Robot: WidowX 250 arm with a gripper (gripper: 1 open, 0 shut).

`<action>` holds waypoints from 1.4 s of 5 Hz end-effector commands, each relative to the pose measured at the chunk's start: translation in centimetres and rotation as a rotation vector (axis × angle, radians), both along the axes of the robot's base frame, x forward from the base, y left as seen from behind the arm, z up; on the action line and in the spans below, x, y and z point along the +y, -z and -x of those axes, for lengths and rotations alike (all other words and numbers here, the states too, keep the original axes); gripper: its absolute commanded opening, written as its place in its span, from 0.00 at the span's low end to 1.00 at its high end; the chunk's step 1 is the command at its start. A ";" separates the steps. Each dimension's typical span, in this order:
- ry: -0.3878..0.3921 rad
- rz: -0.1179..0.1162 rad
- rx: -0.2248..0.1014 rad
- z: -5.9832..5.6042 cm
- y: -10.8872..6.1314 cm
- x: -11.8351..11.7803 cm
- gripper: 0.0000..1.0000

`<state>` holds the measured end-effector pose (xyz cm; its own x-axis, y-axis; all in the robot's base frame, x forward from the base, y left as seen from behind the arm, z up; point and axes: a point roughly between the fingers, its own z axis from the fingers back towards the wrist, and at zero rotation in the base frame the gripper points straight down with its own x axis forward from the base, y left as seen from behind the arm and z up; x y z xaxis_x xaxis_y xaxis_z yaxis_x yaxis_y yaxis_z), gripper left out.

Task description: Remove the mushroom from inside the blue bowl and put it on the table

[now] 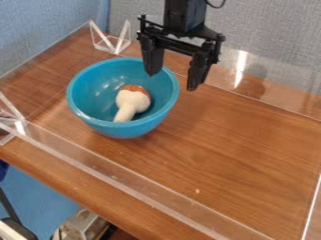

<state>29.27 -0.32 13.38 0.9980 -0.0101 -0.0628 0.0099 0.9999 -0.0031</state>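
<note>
The open fingers of my gripper are set across the mushroom's narrow way [129, 103], so they should keep going down into the blue bowl [124, 86] and close around the mushroom.
The blue bowl [105, 117] sits on the left half of the table [238, 150]. Inside it lies the mushroom [130, 101], tipped on its side, cream stem toward the front and orange-brown cap toward the back right. My gripper [175, 73] hangs above the bowl's back right rim, a little up and to the right of the mushroom. Its two black fingers [152, 58] point down and stand wide apart, open, with nothing between them.
Low clear acrylic walls [175, 178] run along the table's front, left and back edges. Bare wood stretches to the right of the bowl and in front of it. A blue wall stands behind the table.
</note>
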 end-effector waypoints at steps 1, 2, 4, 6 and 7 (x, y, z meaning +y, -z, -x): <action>-0.053 -0.010 0.003 -0.3 0.3 0.7 1.00; -0.110 -0.023 0.018 -0.3 1.4 2.0 1.00; -0.293 -0.067 0.040 1.3 4.4 5.5 1.00; -0.299 -0.066 0.032 0.4 8.4 6.5 1.00; -0.318 -0.067 0.015 -0.1 8.7 6.3 1.00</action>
